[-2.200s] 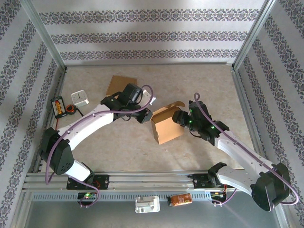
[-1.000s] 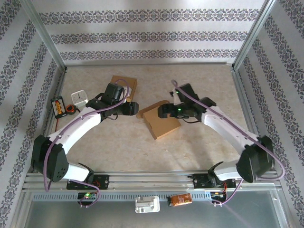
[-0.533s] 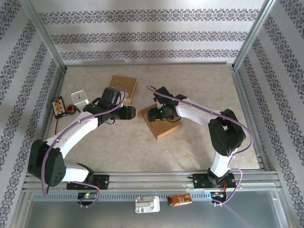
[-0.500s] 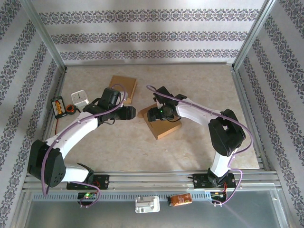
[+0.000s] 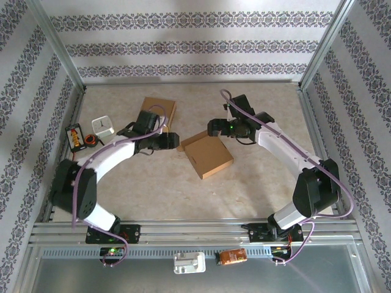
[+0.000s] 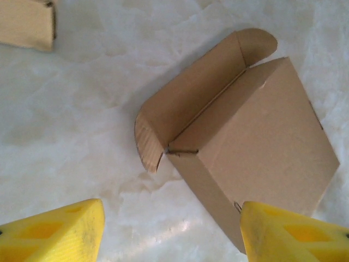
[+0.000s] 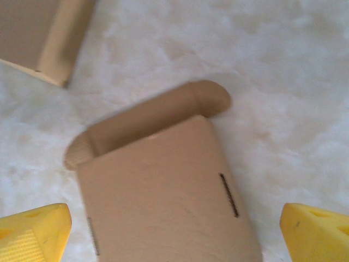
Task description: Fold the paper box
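My gripper will turn the brown paper box over, and the box's tuck flap [image 5: 197, 139] will still stick out, because it spreads outward along its crease [image 6: 209, 105].
The brown paper box [image 5: 209, 157] lies flat on the table's middle, lid down, with a rounded tuck flap [image 5: 190, 139] sticking out at its far left edge. My left gripper [image 5: 171, 141] hovers open just left of that flap. In the left wrist view the box [image 6: 256, 142] and its raised flap [image 6: 202, 93] lie ahead of the left gripper [image 6: 172, 234], whose yellow fingertips [image 6: 54, 229] hold nothing. My right gripper [image 5: 214, 127] stands open just beyond the box's far edge. In the right wrist view the right gripper [image 7: 174, 234] is spread wide above the box [image 7: 158, 185] and flap [image 7: 147, 117].
A second flat cardboard box [image 5: 159, 110] lies at the back left, also seen as cardboard [image 6: 27, 22] and cardboard [image 7: 43, 33] in the wrist views. A small white device [image 5: 104, 126] and an orange meter [image 5: 75, 135] sit by the left frame rail.
My right gripper has lifted off the box's far left corner, moved just beyond the box's far edge and opened wider. The left gripper has moved left, away from the box. The box lies flat.
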`<state>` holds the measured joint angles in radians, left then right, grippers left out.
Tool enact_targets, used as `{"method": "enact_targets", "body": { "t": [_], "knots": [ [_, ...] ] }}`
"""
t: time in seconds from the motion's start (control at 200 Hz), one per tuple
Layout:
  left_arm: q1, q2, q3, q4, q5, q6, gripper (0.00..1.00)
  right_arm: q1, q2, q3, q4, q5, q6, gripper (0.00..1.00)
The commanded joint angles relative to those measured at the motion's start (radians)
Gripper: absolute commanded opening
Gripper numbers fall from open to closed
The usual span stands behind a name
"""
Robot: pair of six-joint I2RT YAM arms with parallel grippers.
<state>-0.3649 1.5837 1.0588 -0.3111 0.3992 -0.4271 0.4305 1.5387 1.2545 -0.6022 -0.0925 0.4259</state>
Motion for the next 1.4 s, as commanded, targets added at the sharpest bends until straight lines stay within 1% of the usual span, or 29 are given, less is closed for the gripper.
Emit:
{"method": "enact_targets", "body": {
  "t": [0.0, 0.045, 0.105, 0.22, 0.345, 0.44, 0.5, 0.58, 0.685, 0.774, 0.879, 0.924, 1.029, 1.084, 1.164, 1.299, 1.399],
  "knots": [
    [0.006, 0.114, 0.151, -0.046, 0.105, 0.156, 0.67, -0.030, -0.072, -0.113, -0.037, -0.017, 0.099, 0.98],
    [0.005, 0.171, 0.214, -0.091, 0.131, 0.207, 0.67, -0.044, -0.122, -0.177, -0.003, -0.044, 0.170, 0.98],
    [0.007, 0.243, 0.282, -0.144, 0.139, 0.259, 0.67, -0.045, -0.196, -0.265, 0.059, -0.080, 0.259, 0.98],
    [0.006, 0.365, 0.400, -0.281, 0.131, 0.341, 0.66, -0.015, -0.298, -0.381, 0.144, -0.122, 0.393, 0.98],
    [0.007, 0.451, 0.472, -0.351, 0.117, 0.336, 0.65, 0.044, -0.327, -0.441, 0.229, -0.129, 0.514, 0.95],
    [0.008, 0.493, 0.494, -0.360, 0.109, 0.301, 0.63, 0.091, -0.311, -0.448, 0.246, -0.036, 0.565, 0.94],
    [0.007, 0.518, 0.506, -0.365, 0.113, 0.284, 0.59, 0.095, -0.283, -0.449, 0.251, -0.005, 0.577, 0.92],
    [0.006, 0.543, 0.513, -0.370, 0.130, 0.266, 0.56, 0.098, -0.235, -0.447, 0.274, 0.000, 0.559, 0.82],
    [0.007, 0.561, 0.515, -0.364, 0.146, 0.257, 0.49, 0.110, -0.173, -0.427, 0.278, 0.014, 0.540, 0.78],
    [0.007, 0.572, 0.520, -0.367, 0.171, 0.250, 0.45, 0.124, -0.129, -0.409, 0.276, 0.021, 0.536, 0.76],
    [0.007, 0.570, 0.510, -0.372, 0.179, 0.254, 0.43, 0.146, -0.121, -0.405, 0.264, 0.056, 0.532, 0.76],
    [0.007, 0.569, 0.503, -0.367, 0.188, 0.254, 0.40, 0.148, -0.116, -0.409, 0.261, 0.068, 0.530, 0.76],
    [0.007, 0.581, 0.496, -0.348, 0.252, 0.236, 0.35, 0.153, -0.096, -0.416, 0.259, 0.078, 0.528, 0.76],
    [0.007, 0.580, 0.484, -0.328, 0.276, 0.220, 0.31, 0.155, -0.085, -0.421, 0.259, 0.085, 0.531, 0.76],
    [0.007, 0.570, 0.472, -0.313, 0.275, 0.210, 0.22, 0.157, -0.065, -0.426, 0.263, 0.088, 0.529, 0.76],
    [0.006, 0.549, 0.481, -0.314, 0.268, 0.224, 0.12, 0.164, -0.034, -0.418, 0.264, 0.080, 0.527, 0.75],
    [0.007, 0.511, 0.484, -0.297, 0.291, 0.249, 0.05, 0.172, -0.022, -0.407, 0.265, 0.086, 0.526, 0.75]
  ]
}}
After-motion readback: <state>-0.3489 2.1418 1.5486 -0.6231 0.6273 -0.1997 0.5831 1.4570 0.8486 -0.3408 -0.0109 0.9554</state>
